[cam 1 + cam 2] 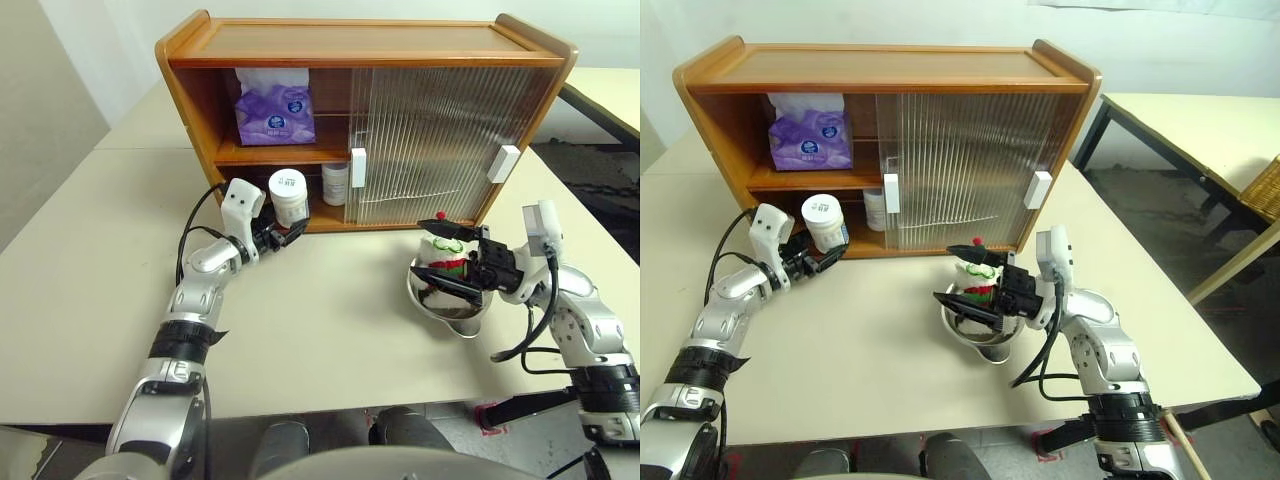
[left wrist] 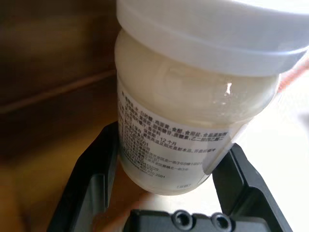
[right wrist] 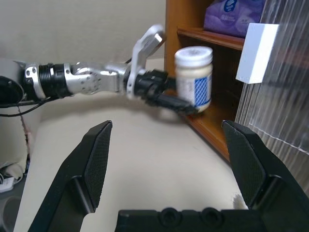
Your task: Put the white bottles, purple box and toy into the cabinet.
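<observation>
The held white bottle (image 1: 289,197) stands upright in front of the lower shelf's open space (image 1: 313,188), so my left gripper keeps moving it in until its bottom rests there.
My left gripper (image 1: 287,231) is shut on a white bottle (image 1: 289,195), gripping its lower part and holding it upright at the front edge of the cabinet's (image 1: 350,42) lower shelf, on the open left side. A second white bottle (image 1: 335,183) stands further in on that shelf. On the upper shelf sits the purple box (image 1: 274,112). The toy (image 1: 444,256) lies in a metal bowl (image 1: 452,312) on the table in front of the cabinet. My right gripper (image 1: 441,256) is open above the toy, with nothing held.
Both ribbed sliding doors (image 1: 430,140) cover the cabinet's right part, white handles (image 1: 358,167) facing out. The cabinet stands on a cream table (image 1: 320,330) with bare surface between my arms. A dark-framed table (image 1: 1180,130) stands to the right.
</observation>
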